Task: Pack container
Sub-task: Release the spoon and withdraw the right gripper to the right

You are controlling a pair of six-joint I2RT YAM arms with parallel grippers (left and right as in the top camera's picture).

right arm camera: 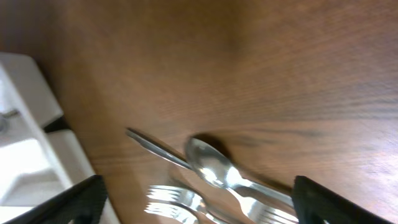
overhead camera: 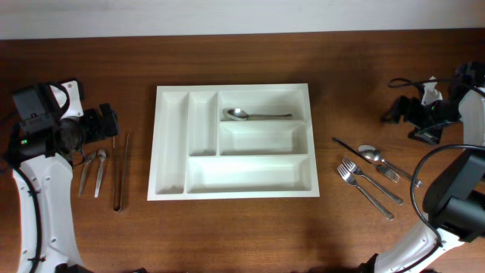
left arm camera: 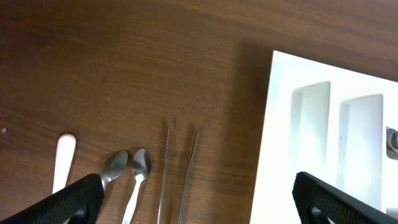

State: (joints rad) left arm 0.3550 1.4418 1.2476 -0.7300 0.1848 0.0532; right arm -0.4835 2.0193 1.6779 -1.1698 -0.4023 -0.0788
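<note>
The spoon's bowl (overhead camera: 368,152) is lying over a fork's handle. My right gripper should come back, turn to straddle the spoon's neck (overhead camera: 382,160) and pick up the spoon first.
The white container (overhead camera: 173,144), a five-compartment cutlery tray, lies mid-table with one spoon (overhead camera: 254,115) in its upper right compartment. Its left edge shows in the left wrist view (left arm camera: 273,137) and a corner in the right wrist view (right arm camera: 25,93). My left gripper (overhead camera: 108,123) is open and empty at the far left, above two small spoons (overhead camera: 95,167) and thin tongs (overhead camera: 120,173); the left wrist view shows the spoons (left arm camera: 127,168) and tongs (left arm camera: 177,168). My right gripper (overhead camera: 399,111) is open and empty at the far right, above a spoon (right arm camera: 217,169) and three forks (right arm camera: 177,202).
In the overhead view the right-side spoon (overhead camera: 373,155) and three forks (overhead camera: 364,182) lie on the wood table right of the tray. A white-handled utensil (left arm camera: 62,158) lies left of the small spoons. Black cables (overhead camera: 424,189) loop by the right arm.
</note>
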